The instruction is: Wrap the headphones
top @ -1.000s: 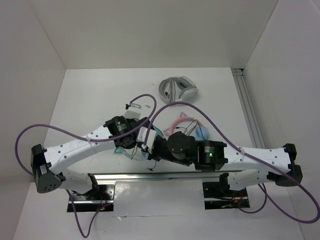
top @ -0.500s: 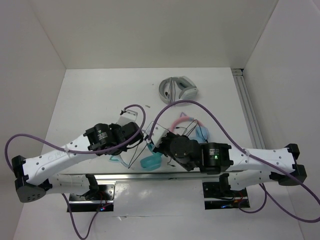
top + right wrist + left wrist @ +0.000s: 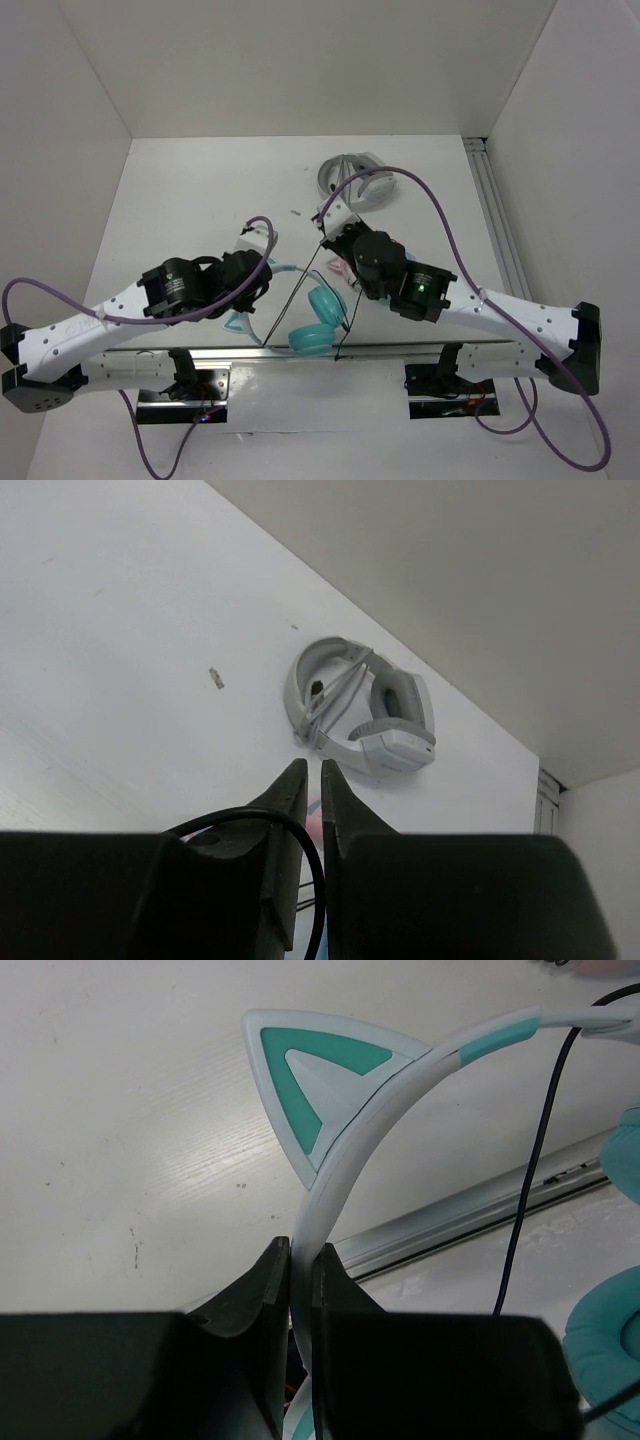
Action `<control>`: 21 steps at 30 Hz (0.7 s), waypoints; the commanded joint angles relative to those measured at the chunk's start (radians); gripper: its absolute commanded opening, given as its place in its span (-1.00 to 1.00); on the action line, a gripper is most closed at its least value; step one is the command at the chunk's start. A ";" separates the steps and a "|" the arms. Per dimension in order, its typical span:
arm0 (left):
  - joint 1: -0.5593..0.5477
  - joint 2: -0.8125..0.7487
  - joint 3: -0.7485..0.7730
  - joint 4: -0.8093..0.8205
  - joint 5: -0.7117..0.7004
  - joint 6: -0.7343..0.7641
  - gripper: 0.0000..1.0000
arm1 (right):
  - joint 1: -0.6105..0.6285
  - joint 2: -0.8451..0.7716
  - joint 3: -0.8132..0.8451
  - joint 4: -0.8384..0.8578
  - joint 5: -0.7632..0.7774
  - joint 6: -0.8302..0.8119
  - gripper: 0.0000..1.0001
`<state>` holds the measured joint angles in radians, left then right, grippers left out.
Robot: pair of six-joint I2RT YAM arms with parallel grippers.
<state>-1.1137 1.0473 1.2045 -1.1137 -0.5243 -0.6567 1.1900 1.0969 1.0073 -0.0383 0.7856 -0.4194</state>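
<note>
The black cable (image 3: 293, 293) goes straight across the pale headband (image 3: 285, 267) that my left gripper is holding, so my right gripper should continue to pull until the wrap is snug and then let go.
The teal headphones (image 3: 322, 303) lie near the table's front edge, both round earcups showing, one (image 3: 312, 338) over the rail. My left gripper (image 3: 258, 283) is shut on their pale headband (image 3: 345, 1160), just below a pointed cat ear (image 3: 310, 1080). The thin black cable (image 3: 300, 290) runs taut from the earcups up to my right gripper (image 3: 328, 228). In the right wrist view the cable (image 3: 300, 830) loops between the nearly closed fingers of that gripper (image 3: 313, 770), which is shut on it.
The grey-white folded pair (image 3: 365, 705) lies at the back, just beyond my right gripper; it also shows in the top view (image 3: 360, 175). A sliver of the pink-banded pair (image 3: 338, 268) shows under the right arm. A metal rail (image 3: 495, 230) runs along the table's right side.
My right gripper has moved away from the front edge toward the grey-white pair, drawing the cable taut. My left gripper has pulled back left with the headband, and the earcups now show.
</note>
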 commanded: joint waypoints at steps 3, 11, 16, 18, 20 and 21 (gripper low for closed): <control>-0.008 -0.046 0.021 -0.038 0.046 0.029 -1.00 | -0.151 0.029 0.019 0.086 -0.150 0.070 -0.64; -0.008 -0.076 0.030 -0.038 0.055 0.029 -1.00 | -0.375 0.115 0.039 0.083 -0.419 0.133 -0.67; -0.008 -0.098 0.059 -0.057 0.037 0.019 -1.00 | -0.409 0.139 -0.010 0.132 -0.493 0.179 -1.00; -0.008 -0.110 0.072 -0.080 0.037 0.019 -1.00 | -0.429 0.158 -0.032 0.170 -0.528 0.203 -1.00; -0.008 -0.121 0.087 -0.090 0.055 0.019 -1.00 | -0.443 0.173 -0.053 0.190 -0.558 0.217 -1.00; -0.008 -0.121 0.101 -0.090 0.069 0.019 -1.00 | -0.457 0.191 -0.053 0.199 -0.583 0.226 -1.00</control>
<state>-1.1145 0.9600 1.2400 -1.1854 -0.5014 -0.6334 0.7742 1.2575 0.9695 0.0441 0.2604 -0.2428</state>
